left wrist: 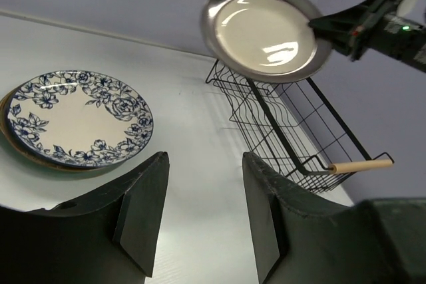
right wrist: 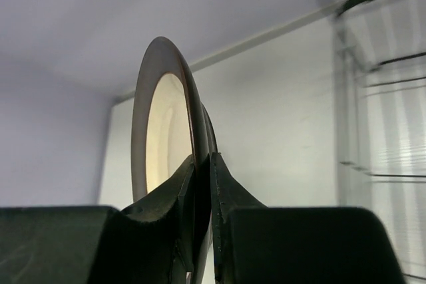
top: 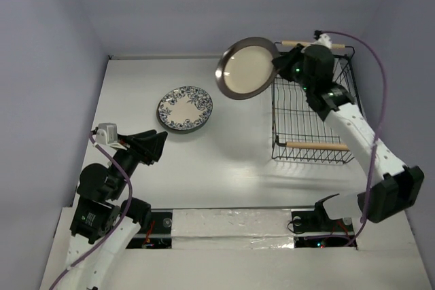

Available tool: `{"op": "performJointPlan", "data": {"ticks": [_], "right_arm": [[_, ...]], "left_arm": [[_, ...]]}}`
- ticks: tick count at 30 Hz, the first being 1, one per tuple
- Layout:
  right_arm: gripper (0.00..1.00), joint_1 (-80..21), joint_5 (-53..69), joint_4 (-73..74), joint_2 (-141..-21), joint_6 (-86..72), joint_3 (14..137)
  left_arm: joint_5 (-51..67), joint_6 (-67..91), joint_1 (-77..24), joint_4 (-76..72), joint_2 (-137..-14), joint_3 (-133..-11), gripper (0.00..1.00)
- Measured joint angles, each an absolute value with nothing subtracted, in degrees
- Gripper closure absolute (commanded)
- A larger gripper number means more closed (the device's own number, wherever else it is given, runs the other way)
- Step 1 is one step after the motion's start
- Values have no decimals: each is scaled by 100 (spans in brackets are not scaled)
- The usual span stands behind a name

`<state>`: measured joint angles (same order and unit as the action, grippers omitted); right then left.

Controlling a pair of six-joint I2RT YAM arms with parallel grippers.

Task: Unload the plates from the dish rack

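Observation:
The dark-rimmed cream plate (top: 247,70) is face up and clear of the rack, so the robot's right gripper should keep going to the floral plate (top: 185,106) and let go of the cream plate there.
My right gripper (top: 280,63) is shut on the rim of a dark-rimmed cream plate (top: 246,68) and holds it in the air, tilted, just left of the dish rack (top: 314,110). The same plate shows edge-on between the fingers in the right wrist view (right wrist: 160,131) and high up in the left wrist view (left wrist: 265,30). The black wire rack with wooden handles looks empty. A white plate with dark floral ornament (top: 185,108) lies on top of a stack on the table, also seen in the left wrist view (left wrist: 76,116). My left gripper (top: 161,146) is open and empty, near that stack.
The rack's near wooden handle (top: 317,145) and far handle (top: 309,44) mark its ends. The lilac back and side walls close in the white table (top: 224,161). The arm bases and cables sit at the front edge.

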<state>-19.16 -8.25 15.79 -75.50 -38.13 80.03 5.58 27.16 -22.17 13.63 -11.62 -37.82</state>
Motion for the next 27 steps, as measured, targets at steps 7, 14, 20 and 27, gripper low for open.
{"op": "performJointPlan", "data": {"ticks": [7,14,20,27], "right_arm": [[100,-2867,-69,-3,-9052,-4786,7679],[100,-3459,139,-714,-10396,-5332,7710],[100,-3723,130,-913,-11201,-5636,7940],[99,-3828,40,-985,-11601,-5843,8145]], "left_arm": [[473,2749,-2217,1367,-1210,-3782,54],[425,2751,-2217,1385,-1286,-3782,54],[423,2753,-2217,1402,-1313,-3782,54],[423,2753,-2217,1404,-1354,-3782,54]]}}
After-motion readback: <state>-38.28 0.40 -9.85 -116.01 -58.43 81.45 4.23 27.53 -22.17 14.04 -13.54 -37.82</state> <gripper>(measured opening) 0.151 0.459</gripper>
